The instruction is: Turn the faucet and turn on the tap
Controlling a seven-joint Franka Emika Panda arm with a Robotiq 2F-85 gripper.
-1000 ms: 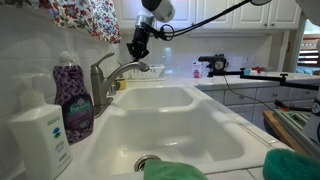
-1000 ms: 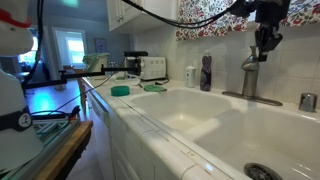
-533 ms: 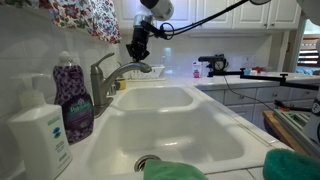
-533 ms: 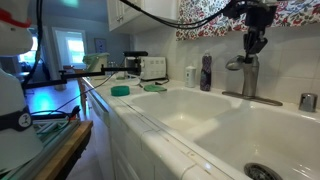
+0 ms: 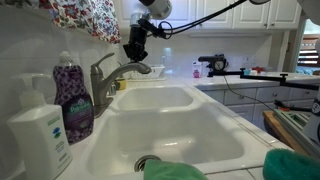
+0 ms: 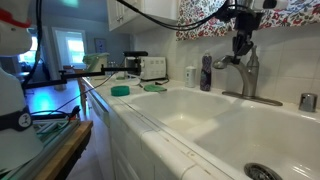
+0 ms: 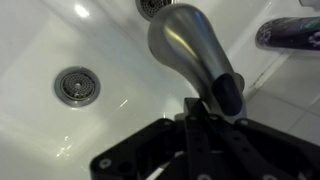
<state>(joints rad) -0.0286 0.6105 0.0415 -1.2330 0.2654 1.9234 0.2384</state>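
Note:
The silver spout's side [image 5: 128, 70] touches my gripper's fingers and the way is open, so I should go on swinging it a little toward the purple soap bottle [image 5: 71, 98] and stop while it still points out over the sink.
The brushed silver faucet [image 5: 104, 75] stands at the back of the white sink, and its short arched spout [image 5: 140, 68] reaches over the basin. It also shows in an exterior view [image 6: 248, 72] and in the wrist view [image 7: 188, 45]. My gripper [image 5: 133, 52] hangs just above the spout near its tip and also shows in an exterior view [image 6: 240, 47]. In the wrist view its dark fingers [image 7: 203, 122] are pressed together, with their tips against the side of the spout. The slim lever is clear to see.
A purple soap bottle [image 5: 73, 100] and a white pump dispenser [image 5: 38, 135] stand beside the faucet. The double white sink [image 5: 190, 135] has drains [image 7: 78, 87]. Green sponges [image 6: 120, 90] lie on the counter. A second metal fitting [image 6: 307, 101] stands behind the sink.
My gripper has moved sideways along the back wall with the spout, and the spout has swung round with it over the basin.

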